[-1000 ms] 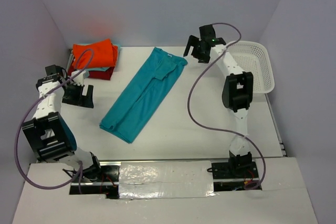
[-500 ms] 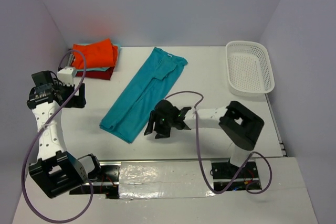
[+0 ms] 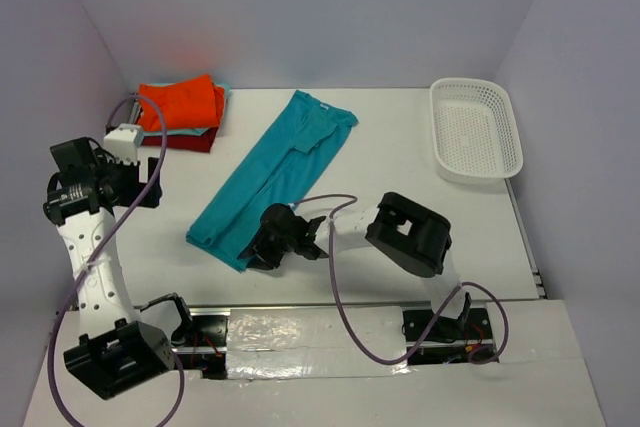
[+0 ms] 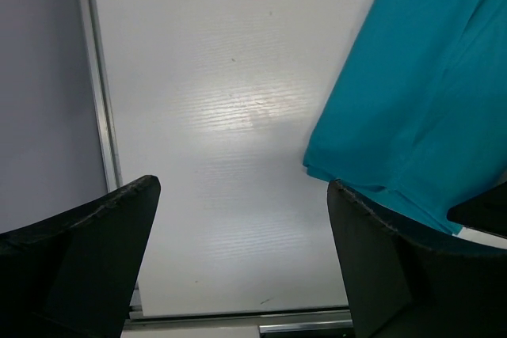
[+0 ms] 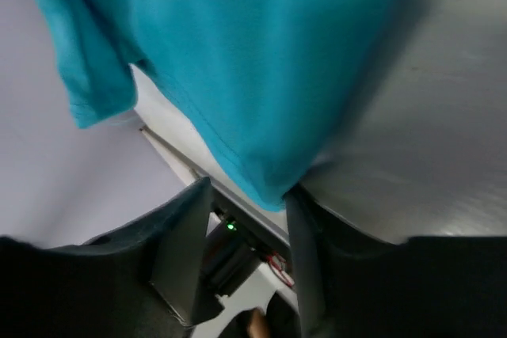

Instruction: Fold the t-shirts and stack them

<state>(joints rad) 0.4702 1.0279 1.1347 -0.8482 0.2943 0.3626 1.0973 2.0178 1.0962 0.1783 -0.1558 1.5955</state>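
Observation:
The teal t-shirt lies at a slant across the table (image 3: pixel 268 179). Next, my right gripper pulls the t-shirt's near corner (image 3: pixel 238 264) over to straighten the t-shirt before both grippers fold its hem up.
A teal-blue t-shirt (image 3: pixel 275 177), folded into a long strip, lies diagonally across the table's middle. Low at its near corner is my right gripper (image 3: pixel 262 247). In the right wrist view that corner of the teal t-shirt (image 5: pixel 238 61) hangs between the half-narrowed jaws of the right gripper (image 5: pixel 247 195), with a gap still showing. At the back left, a folded orange t-shirt (image 3: pixel 180 102) tops a stack, and a dark red one (image 3: pixel 190 143) shows at the bottom. My left gripper (image 3: pixel 130 182) hovers wide open at the left. Its fingers (image 4: pixel 87 227) frame bare table beside the teal t-shirt (image 4: pixel 420 100).
A white mesh basket (image 3: pixel 470 84) stands at the back right corner. A metal rail (image 4: pixel 99 100) runs along the table's left edge, close to the left gripper. Purple cables loop from both arms.
My right arm swung from the back right by the basket down to the teal shirt's near corner, its jaws narrowing. The left arm rose higher, still wide open.

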